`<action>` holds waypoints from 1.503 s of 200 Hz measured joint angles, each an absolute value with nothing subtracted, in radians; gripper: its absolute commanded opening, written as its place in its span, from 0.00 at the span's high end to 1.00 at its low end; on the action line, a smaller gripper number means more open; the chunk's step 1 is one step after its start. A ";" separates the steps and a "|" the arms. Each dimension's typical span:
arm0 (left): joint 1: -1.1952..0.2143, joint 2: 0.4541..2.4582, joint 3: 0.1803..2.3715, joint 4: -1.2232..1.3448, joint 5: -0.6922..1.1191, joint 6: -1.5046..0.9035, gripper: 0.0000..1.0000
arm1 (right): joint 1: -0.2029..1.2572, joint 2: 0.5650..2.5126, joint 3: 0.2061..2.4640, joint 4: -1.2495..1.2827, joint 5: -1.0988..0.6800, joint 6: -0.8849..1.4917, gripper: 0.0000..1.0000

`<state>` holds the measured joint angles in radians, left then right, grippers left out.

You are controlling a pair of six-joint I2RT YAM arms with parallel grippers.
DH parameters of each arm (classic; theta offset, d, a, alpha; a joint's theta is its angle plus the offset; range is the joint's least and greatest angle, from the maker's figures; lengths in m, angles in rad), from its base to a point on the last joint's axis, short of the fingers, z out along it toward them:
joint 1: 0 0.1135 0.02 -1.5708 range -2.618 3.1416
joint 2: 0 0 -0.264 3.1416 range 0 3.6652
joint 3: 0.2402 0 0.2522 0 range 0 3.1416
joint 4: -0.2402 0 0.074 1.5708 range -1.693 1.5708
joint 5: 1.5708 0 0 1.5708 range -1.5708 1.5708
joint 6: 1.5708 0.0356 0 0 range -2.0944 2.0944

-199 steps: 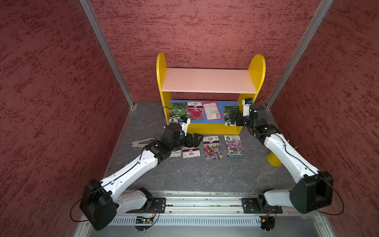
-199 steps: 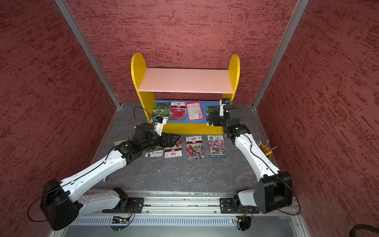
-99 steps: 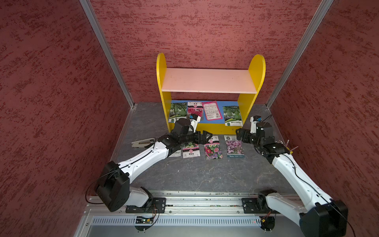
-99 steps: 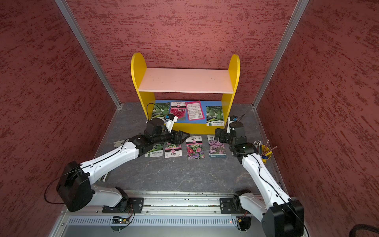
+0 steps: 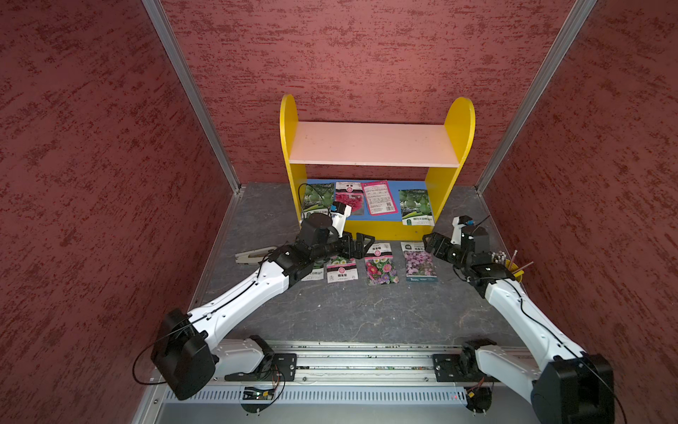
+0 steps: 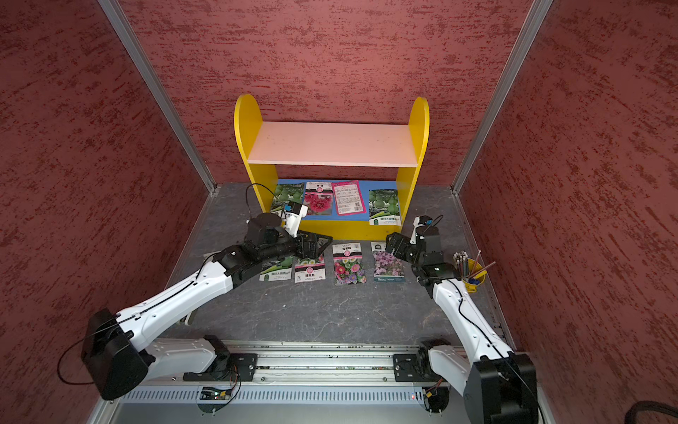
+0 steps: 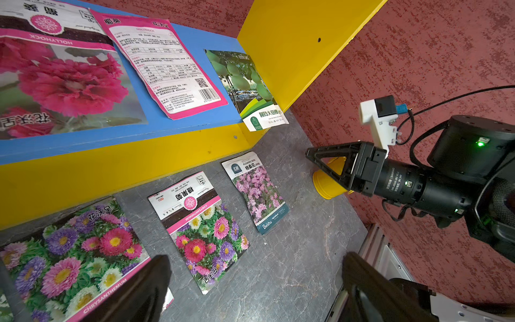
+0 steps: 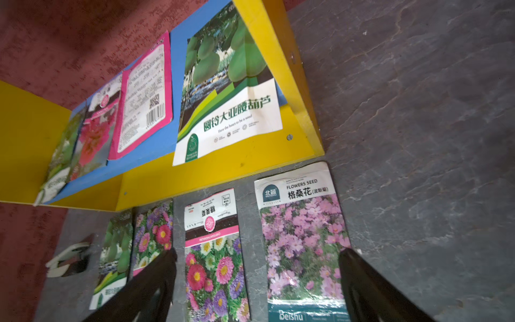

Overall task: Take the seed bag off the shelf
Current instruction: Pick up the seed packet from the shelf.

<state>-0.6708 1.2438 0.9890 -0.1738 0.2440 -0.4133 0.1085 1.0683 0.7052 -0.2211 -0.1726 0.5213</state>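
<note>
The overhanging gourd bag's white end (image 5: 418,220) sticks straight out beyond the blue board, so the bag should stay almost flat when the robot lifts it.
The shelf (image 5: 374,145) stands at the back, its pink upper board bare. Several seed bags lie flat on its blue lower board: a green gourd bag (image 5: 415,206) at the right end, overhanging the front edge, a pink-bordered bag (image 5: 379,198), a hollyhock bag (image 5: 348,194) and another gourd bag (image 5: 315,196). My right gripper (image 5: 431,244) hovers open and empty in front of the shelf's right end, over the table. The right wrist view shows the overhanging gourd bag (image 8: 228,92) beyond the gripper (image 8: 257,258). My left gripper (image 5: 361,244) is open and empty, high before the shelf's front.
Several seed bags lie in a row on the table before the shelf, among them a chrysanthemum bag (image 5: 381,264) and a pink-flower bag (image 5: 420,264). A yellow cup of pencils (image 5: 511,262) stands by the right arm. A white-and-dark hand tool (image 5: 253,255) lies at the left.
My right gripper has drawn back from the right gourd bag on the lower board to the table in front, empty. The left gripper shifted slightly right along the shelf front.
</note>
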 measured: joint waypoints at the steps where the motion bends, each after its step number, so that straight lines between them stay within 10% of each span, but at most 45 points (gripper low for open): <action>1: -0.671 1.243 0.989 -0.174 0.244 -0.414 0.00 | 0.107 1.069 0.705 -0.216 -0.177 0.525 0.07; 120: -0.673 1.168 0.925 -0.210 0.201 -0.414 0.00 | -0.016 1.395 0.698 0.204 -0.446 0.794 0.18; 300: -0.674 1.164 0.901 -0.211 0.178 -0.439 0.00 | -0.074 1.565 0.758 0.411 -0.554 0.918 0.81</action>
<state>-0.6739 1.1645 0.9012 -0.2111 0.1776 -0.4389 -0.0738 1.5646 0.7582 0.4114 -0.5545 0.9176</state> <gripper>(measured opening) 0.997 0.247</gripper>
